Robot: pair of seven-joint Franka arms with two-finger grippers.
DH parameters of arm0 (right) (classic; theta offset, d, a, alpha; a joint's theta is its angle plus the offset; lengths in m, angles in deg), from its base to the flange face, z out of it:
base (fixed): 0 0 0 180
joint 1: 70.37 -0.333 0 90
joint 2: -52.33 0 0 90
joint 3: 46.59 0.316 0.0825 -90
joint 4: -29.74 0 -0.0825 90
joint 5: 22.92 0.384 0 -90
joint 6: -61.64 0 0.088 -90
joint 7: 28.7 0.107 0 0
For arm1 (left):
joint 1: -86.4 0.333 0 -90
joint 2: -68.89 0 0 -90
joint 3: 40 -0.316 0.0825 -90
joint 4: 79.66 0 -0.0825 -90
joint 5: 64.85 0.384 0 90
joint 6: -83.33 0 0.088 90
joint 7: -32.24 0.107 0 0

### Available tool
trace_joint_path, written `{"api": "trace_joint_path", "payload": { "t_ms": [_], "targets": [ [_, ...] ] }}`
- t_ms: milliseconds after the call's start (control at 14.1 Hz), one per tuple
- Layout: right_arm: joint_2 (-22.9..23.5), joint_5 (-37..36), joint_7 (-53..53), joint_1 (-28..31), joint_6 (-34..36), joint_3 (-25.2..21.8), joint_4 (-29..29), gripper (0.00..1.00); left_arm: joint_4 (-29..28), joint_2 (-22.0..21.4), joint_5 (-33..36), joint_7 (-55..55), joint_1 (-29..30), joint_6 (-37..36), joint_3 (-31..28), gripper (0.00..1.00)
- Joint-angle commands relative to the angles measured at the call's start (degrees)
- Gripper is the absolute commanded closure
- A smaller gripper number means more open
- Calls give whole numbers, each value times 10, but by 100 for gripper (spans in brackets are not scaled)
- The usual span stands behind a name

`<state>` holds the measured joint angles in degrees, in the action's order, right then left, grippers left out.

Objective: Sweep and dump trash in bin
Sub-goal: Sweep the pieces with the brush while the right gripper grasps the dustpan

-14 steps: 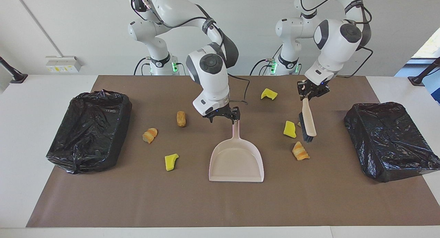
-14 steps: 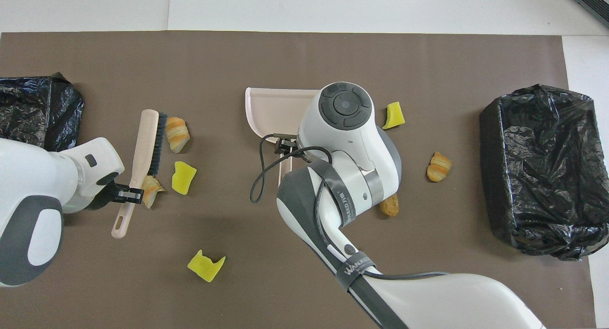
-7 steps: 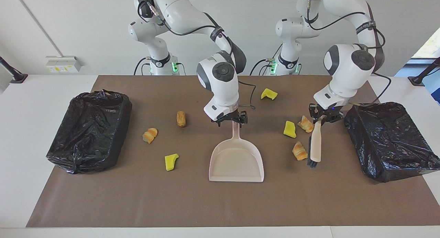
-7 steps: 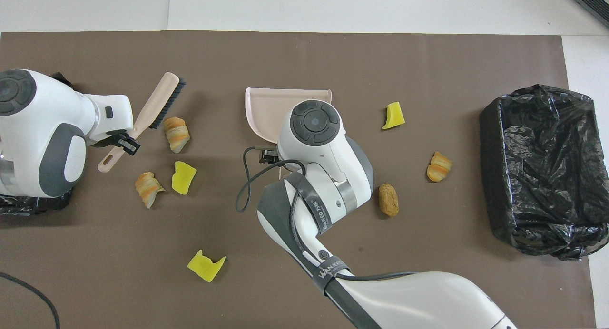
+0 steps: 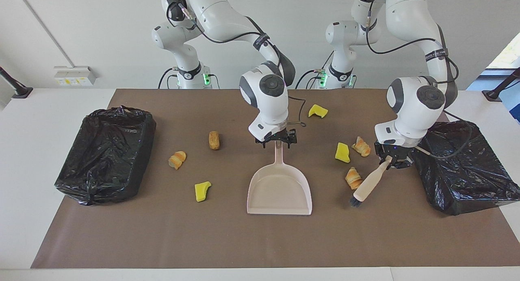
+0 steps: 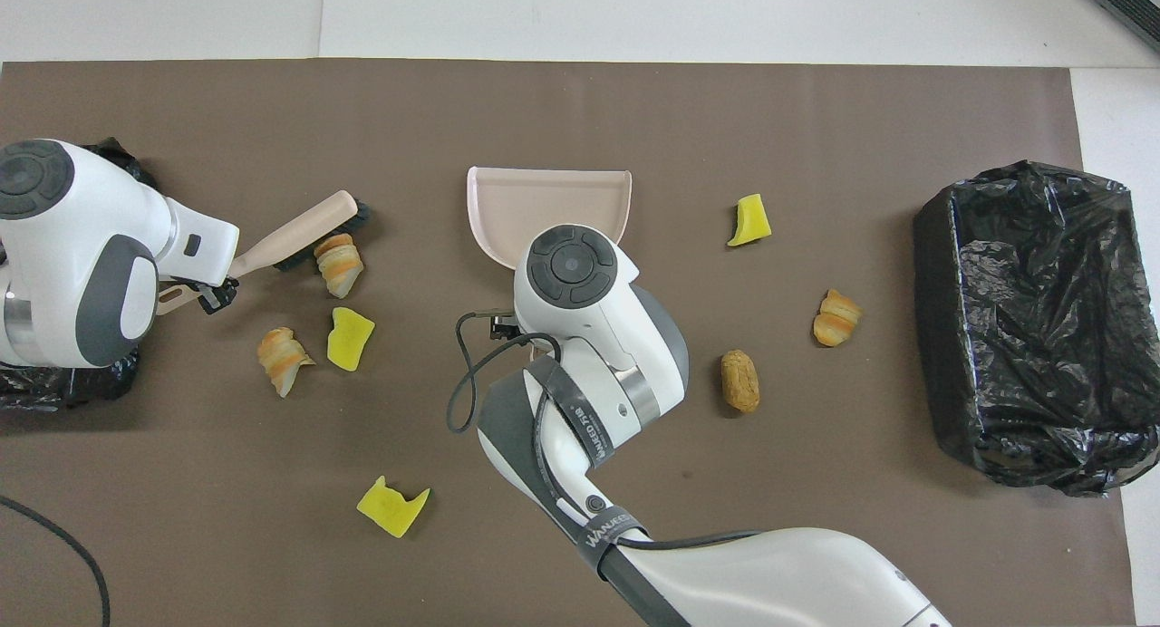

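Note:
The dustpan's smooth bottom has an open edge (image 6: pixel 549 171), so trash bits should slide out freely when the robot tips the pale pink dustpan (image 6: pixel 544 208) over the second bin.
The pale pink dustpan (image 5: pixel 279 191) (image 6: pixel 544 201) lies flat mid-mat, handle toward the robots. My right gripper (image 5: pixel 277 141) is at the handle's end, open, jaws on either side of it. My left gripper (image 5: pixel 392 161) (image 6: pixel 204 292) is shut on the handle of a beige brush (image 5: pixel 367 183) (image 6: pixel 294 236). The brush slants down, its black bristles (image 5: pixel 356 202) on the mat beside a croissant piece (image 5: pixel 353 178) (image 6: pixel 337 263). Several trash bits lie scattered, among them a yellow wedge (image 5: pixel 342 152), another croissant (image 5: pixel 361 146) and the brown roll (image 5: pixel 213 139). One black bin (image 5: pixel 463 167) is beside the left gripper.
A second black bin (image 5: pixel 106 149) (image 6: pixel 1033 328) sits at the right arm's end of the mat. A yellow wedge (image 5: pixel 317 111) lies nearer the robots than the dustpan. A croissant (image 5: pixel 177 160) and a wedge (image 5: pixel 202 191) lie between dustpan and second bin.
My left gripper swung the brush toward its bin and lowered it, so the head now rests beside the croissant farther from the robots. The right gripper settled over the dustpan handle's end.

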<state>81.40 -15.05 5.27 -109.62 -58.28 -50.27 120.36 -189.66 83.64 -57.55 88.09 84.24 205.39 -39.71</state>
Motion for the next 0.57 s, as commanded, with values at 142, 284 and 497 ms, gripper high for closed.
{"api": "trace_joint_path", "payload": {
  "t_ms": [142,284,497],
  "targets": [
    [3,-5,-20,14,-8,2,-9,17,-77,-99,14,3,-14,-107,-8,100],
    [2,-4,-22,14,-15,2,-9,19,-125,-145,13,-16,-31,-109,-8,100],
    [2,3,-20,13,-46,2,-5,20,-161,-194,13,-120,-50,-139,-7,100]
  ]
}}
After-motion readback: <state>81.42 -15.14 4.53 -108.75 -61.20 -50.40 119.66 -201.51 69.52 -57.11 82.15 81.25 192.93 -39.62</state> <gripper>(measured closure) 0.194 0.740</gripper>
